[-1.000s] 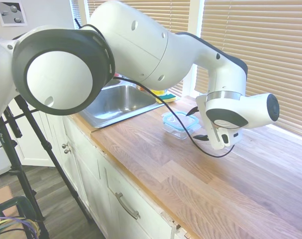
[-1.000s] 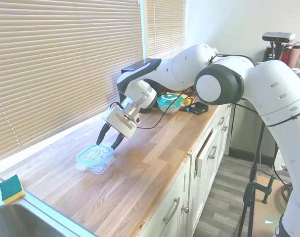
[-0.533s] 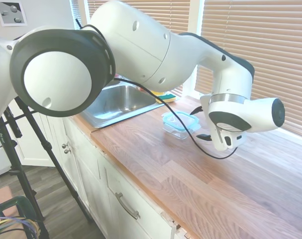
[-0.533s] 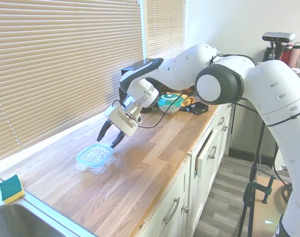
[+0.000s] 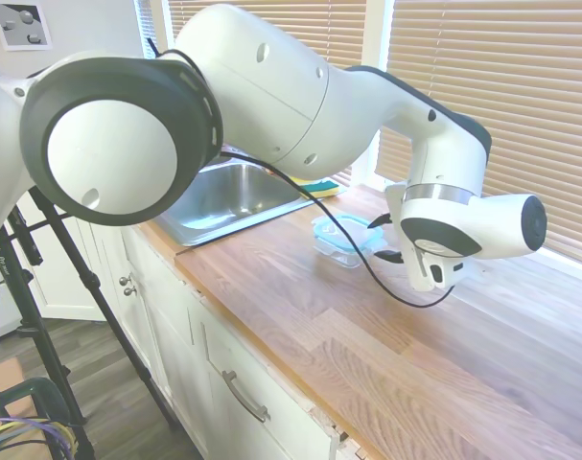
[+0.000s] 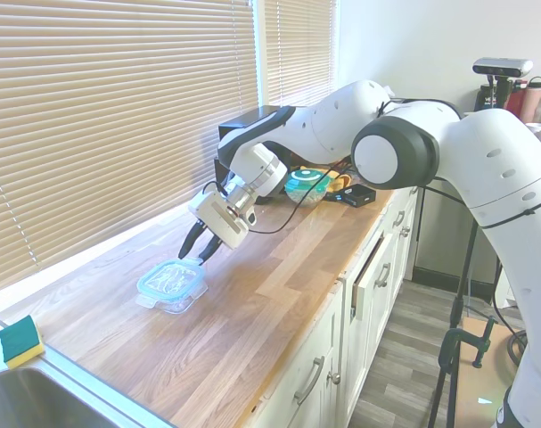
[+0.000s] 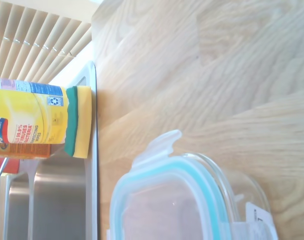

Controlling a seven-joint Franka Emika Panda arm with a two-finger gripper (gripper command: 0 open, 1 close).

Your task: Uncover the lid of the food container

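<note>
The pale tab point(image 7: 159, 148) is sticking out unlatched, so the lid point(image 5: 337, 233) will come away in one piece when the robot raises the lid's edge, and the glass dish will stay behind.
The food container point(image 6: 174, 301) is a small clear glass dish on the wooden counter, also seen in the first exterior view point(image 5: 340, 252) and the wrist view point(image 7: 242, 185). Its teal-rimmed lid point(image 6: 170, 278) point(image 5: 343, 233) point(image 7: 162, 200) sits on top, with a pale tab pointing toward the sink. My gripper point(image 6: 200, 256) point(image 5: 386, 240) hangs tilted just above the lid's edge on the side away from the sink. Its fingers are open with a fairly wide gap and hold nothing.
A steel sink point(image 5: 223, 196) point(image 7: 46, 200) lies beyond the container, with a yellow-green sponge point(image 6: 20, 341) point(image 7: 77, 122) and a yellow wipes canister point(image 7: 26, 117) at its rim. A teal-lidded bowl point(image 6: 306, 185) and dark items stand behind the arm. Window blinds run along the counter's back.
The gripper's fingers have drawn closer together and the hand has shifted slightly nearer the lid's edge. The container and lid have not moved.
</note>
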